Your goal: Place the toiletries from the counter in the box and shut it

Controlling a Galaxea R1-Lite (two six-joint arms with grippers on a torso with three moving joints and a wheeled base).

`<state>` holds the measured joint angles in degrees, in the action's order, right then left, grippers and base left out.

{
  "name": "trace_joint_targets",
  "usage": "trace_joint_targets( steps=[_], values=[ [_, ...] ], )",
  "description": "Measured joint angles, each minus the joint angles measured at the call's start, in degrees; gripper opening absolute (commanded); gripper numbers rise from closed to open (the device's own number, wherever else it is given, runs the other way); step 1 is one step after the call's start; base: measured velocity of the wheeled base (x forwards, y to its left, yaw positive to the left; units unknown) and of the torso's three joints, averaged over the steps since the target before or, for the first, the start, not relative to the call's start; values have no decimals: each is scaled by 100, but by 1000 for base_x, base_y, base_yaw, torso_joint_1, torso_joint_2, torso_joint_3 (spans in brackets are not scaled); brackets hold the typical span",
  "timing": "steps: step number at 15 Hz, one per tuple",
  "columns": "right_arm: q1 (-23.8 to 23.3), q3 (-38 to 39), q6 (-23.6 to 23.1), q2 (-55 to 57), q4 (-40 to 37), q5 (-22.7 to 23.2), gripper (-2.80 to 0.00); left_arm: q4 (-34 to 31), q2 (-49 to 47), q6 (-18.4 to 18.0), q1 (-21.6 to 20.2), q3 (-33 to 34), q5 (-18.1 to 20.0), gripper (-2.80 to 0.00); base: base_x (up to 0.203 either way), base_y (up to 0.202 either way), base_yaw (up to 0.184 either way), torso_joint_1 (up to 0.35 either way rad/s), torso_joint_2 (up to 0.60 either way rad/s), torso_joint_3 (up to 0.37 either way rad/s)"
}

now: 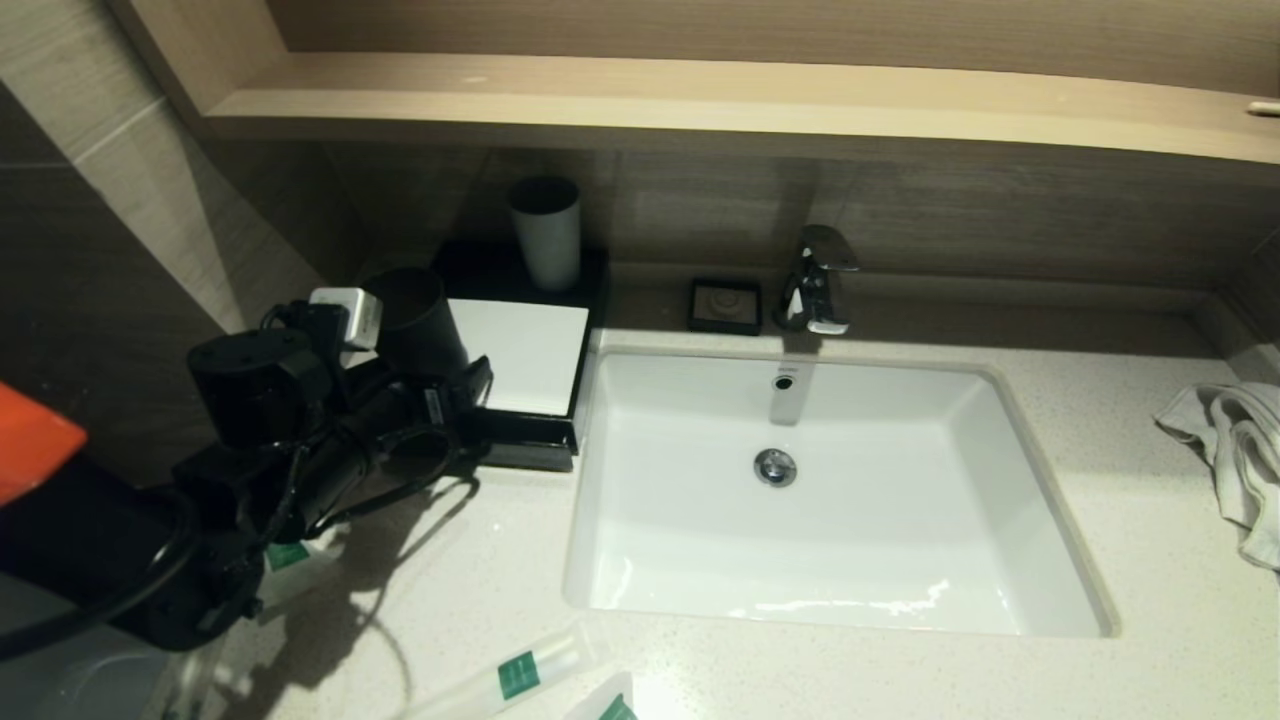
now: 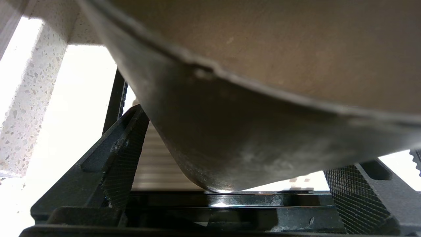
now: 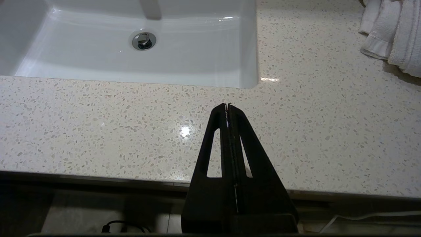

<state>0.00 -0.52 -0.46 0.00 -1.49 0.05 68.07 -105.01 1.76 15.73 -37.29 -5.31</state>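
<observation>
The black box's lower front sticks out past its top, so the robot should expect a drawer standing partly open when the robot carries the dark cup away.
The black box with a white top face stands on the counter left of the sink. My left gripper is open at the box's front left corner, beside a dark cup. In the left wrist view the fingers stand wide apart over the box's glossy black edge, and a dark rounded surface fills the space between them without touching them. Clear toiletry packets with green labels lie on the front counter, at the bottom edge and under my left arm. My right gripper is shut and empty above the counter's front edge.
The white sink takes up the middle of the counter, with a chrome faucet and a black soap dish behind it. A grey cup stands on the back part of the box. A white towel lies at the right. A wooden shelf hangs overhead.
</observation>
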Motion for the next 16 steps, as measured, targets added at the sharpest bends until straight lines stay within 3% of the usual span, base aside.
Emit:
trace_joint_targets(
  steps=[6,10,16],
  values=[
    [0,0,5,0,1,2,-280,0,-11,-25,0,24,5,0,0,0,0,0,0,0],
    [0,0,5,0,0,4,-280,221,-101,-513,0,47,17,0,0,0,0,0,0,0],
    [0,0,2,0,0,5,-280,480,-238,-528,0,78,2,0,0,0,0,0,0,0]
  ],
)
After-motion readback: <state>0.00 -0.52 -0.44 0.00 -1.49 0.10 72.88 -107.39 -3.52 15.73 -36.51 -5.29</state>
